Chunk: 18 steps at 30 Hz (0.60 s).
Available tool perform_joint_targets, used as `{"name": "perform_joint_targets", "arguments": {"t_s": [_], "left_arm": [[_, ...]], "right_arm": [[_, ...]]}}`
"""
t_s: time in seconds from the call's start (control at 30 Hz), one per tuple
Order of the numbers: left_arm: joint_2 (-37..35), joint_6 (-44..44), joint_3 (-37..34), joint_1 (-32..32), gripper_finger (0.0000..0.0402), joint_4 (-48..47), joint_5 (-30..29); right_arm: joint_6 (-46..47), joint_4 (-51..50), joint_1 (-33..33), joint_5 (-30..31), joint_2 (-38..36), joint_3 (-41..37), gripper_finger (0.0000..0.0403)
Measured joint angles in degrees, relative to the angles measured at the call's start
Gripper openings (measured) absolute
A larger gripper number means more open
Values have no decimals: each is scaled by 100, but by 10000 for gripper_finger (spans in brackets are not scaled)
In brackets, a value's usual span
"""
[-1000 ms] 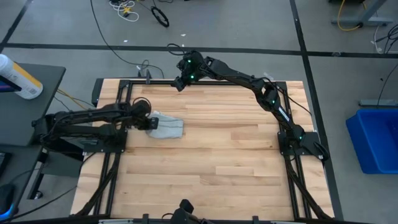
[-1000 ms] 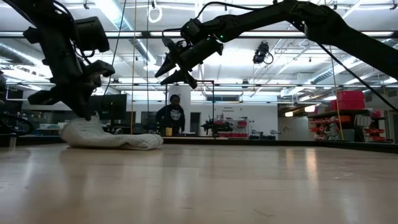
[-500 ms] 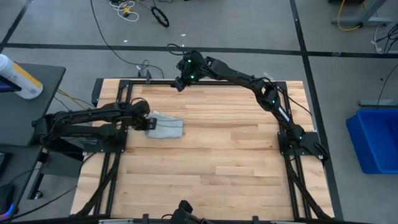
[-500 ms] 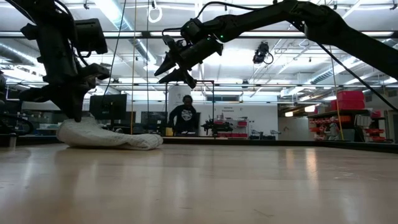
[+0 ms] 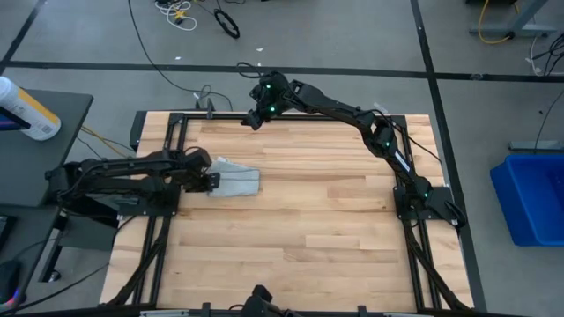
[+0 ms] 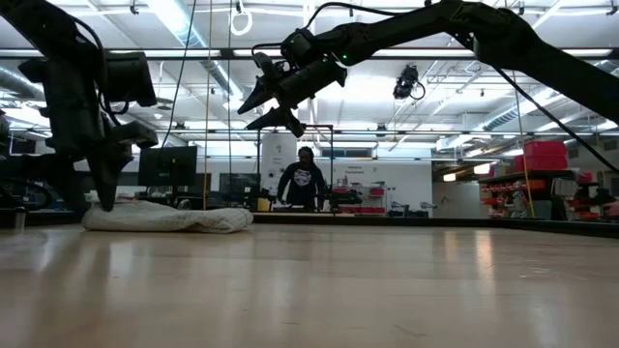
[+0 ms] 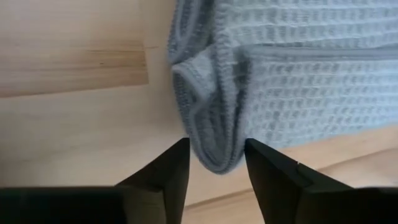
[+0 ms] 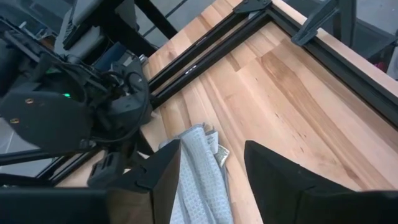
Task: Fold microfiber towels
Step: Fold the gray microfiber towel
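I should pinch the towel's near corner (image 7: 217,146) with my left gripper, lift it and pull it toward the towel's far layer (image 5: 222,162), because that corner is bunched up and uneven with the layer beyond.
The pale grey-blue microfiber towel (image 5: 236,182) lies folded into a small bundle at the table's left, flat on the wood in the low view (image 6: 169,217). My left gripper (image 5: 210,181) is at its left end, open and low over the table. In the left wrist view the two fingers stand on either side of the towel's folded end (image 7: 214,124). My right gripper (image 5: 250,121) hangs open high over the table's far edge, holding nothing (image 6: 253,108). Its wrist view looks down on the towel (image 8: 199,168). My left gripper's fingers (image 7: 174,168) point down from above and flank the rounded fold at the towel's left end (image 7: 214,146). I cannot tell whether they touch it. The towel lies on the table.
A black frame (image 5: 211,114) runs along the table's far and side edges. A blue bin (image 5: 533,198) stands on the floor right of the table. On a dark side table at the left lies a white bottle (image 5: 26,110). A person (image 6: 305,184) walks in the room behind.
My left gripper has drawn back a little toward the table's left edge. The towel's left end, a raised hump a second ago, has sunk flat onto the table. The rest of the towel has stayed in place.
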Motion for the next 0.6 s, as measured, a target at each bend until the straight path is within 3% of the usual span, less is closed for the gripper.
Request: {"name": "perform_joint_targets", "arguments": {"t_s": [0.27,0.6], "left_arm": [[-2,258,-221,307,169,160,-192],[-38,332,-618,723,169,950,274]], "right_arm": [[-3,0,-2,-126,0,0,170],[19,-1,0,-187,0,0,180]]}}
